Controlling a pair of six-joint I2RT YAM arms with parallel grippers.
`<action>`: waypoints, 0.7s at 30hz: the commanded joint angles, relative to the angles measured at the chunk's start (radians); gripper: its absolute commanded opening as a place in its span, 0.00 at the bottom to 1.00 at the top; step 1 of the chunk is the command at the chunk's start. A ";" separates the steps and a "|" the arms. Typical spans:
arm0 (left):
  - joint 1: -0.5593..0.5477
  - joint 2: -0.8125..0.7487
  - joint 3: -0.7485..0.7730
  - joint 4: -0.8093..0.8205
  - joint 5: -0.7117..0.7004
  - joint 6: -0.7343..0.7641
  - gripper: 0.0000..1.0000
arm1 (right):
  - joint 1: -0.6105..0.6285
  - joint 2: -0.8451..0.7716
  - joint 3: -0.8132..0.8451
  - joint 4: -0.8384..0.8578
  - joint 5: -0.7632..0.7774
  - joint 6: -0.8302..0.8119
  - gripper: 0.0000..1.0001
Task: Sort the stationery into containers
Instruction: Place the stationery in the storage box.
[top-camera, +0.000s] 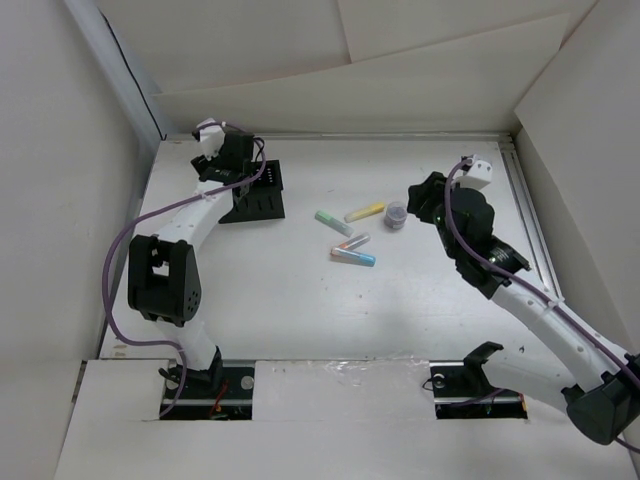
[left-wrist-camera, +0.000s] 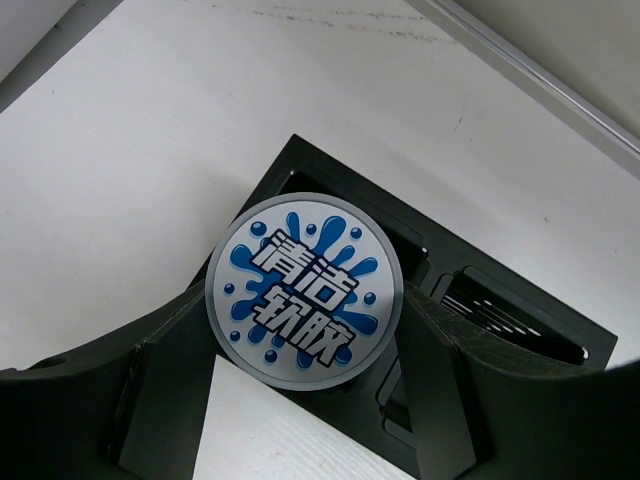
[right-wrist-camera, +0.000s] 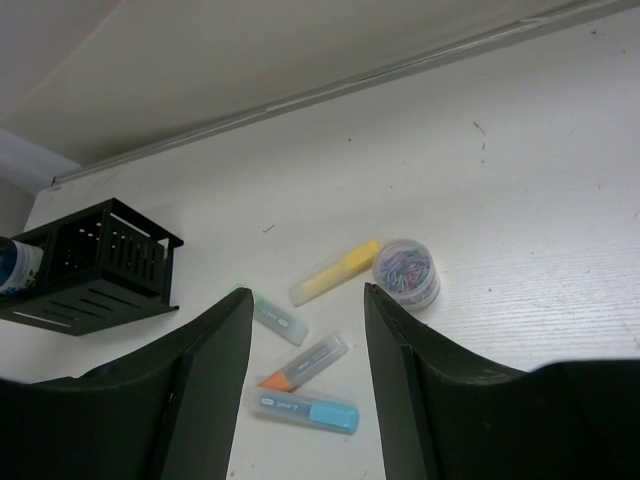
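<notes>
My right gripper is hovering close beside the clip tub (top-camera: 395, 215). Next, I move it away before my left gripper comes to carry the clip tub to the organizer (top-camera: 256, 203).
My left gripper (left-wrist-camera: 305, 305) is shut on a round tub (left-wrist-camera: 304, 288) with a blue splash label, held just above the black organizer (left-wrist-camera: 500, 310) at the table's back left (top-camera: 262, 193). Mid-table lie a yellow marker (right-wrist-camera: 335, 272), a pale green one (right-wrist-camera: 275, 316), a grey one with an orange end (right-wrist-camera: 305, 362) and a clear one with a blue end (right-wrist-camera: 305, 410). A small round tub of coloured clips (right-wrist-camera: 407, 272) stands beside the yellow marker. My right gripper (right-wrist-camera: 306, 295) hovers open over this group with nothing between its fingers, just right of the clip tub (top-camera: 396, 214).
White walls enclose the table on the left, back and right. A metal rail (top-camera: 530, 215) runs along the right edge. The left arm (top-camera: 165, 270) curves up the left side toward the organizer.
</notes>
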 joint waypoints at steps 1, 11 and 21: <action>0.005 -0.065 0.017 -0.041 -0.029 0.007 0.38 | 0.001 -0.028 0.008 0.050 -0.017 -0.009 0.54; 0.005 -0.027 0.074 -0.079 0.014 0.022 0.79 | 0.001 -0.037 -0.001 0.050 -0.017 -0.009 0.66; -0.108 -0.230 -0.058 0.196 0.228 0.099 0.67 | 0.001 -0.073 -0.012 0.050 0.026 -0.009 0.70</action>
